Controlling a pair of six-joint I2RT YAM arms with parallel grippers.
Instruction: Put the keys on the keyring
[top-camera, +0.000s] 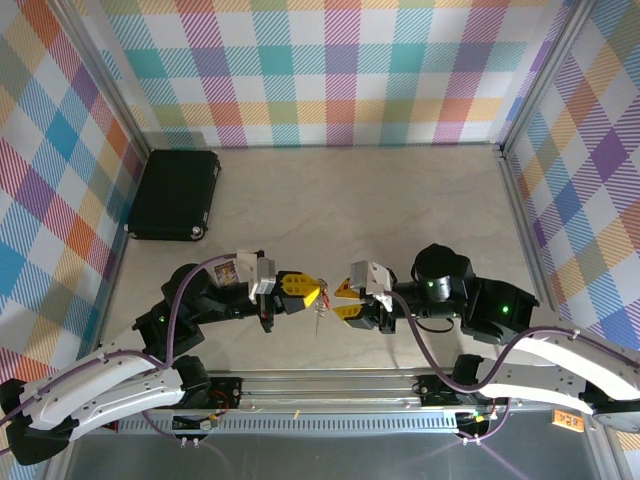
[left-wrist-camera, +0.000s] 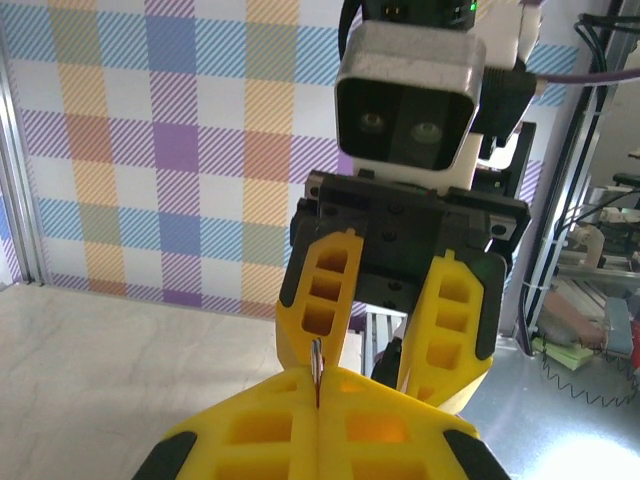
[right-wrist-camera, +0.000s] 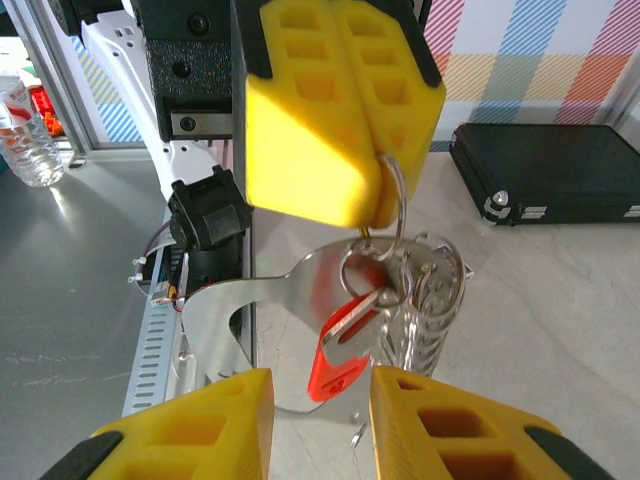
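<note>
The red-headed key hangs at a slant at the ring. My right gripper should pinch its red head and make the key straight before it works the key around the ring.
In the right wrist view my left gripper comes down from above, shut on the thin wire ring of the keyring. A flat silver plate and a fan of wire loops hang below it. The red-headed key dangles at the ring, its silver blade pointing up toward it. My right gripper is open just below, its yellow fingers either side of the key's head and not touching it. From above, both grippers meet tip to tip at the table's near middle, the keyring hanging between them.
A black case lies flat at the far left of the table, near the checked wall. Metal frame posts line both sides. A rail runs along the near edge between the arm bases.
</note>
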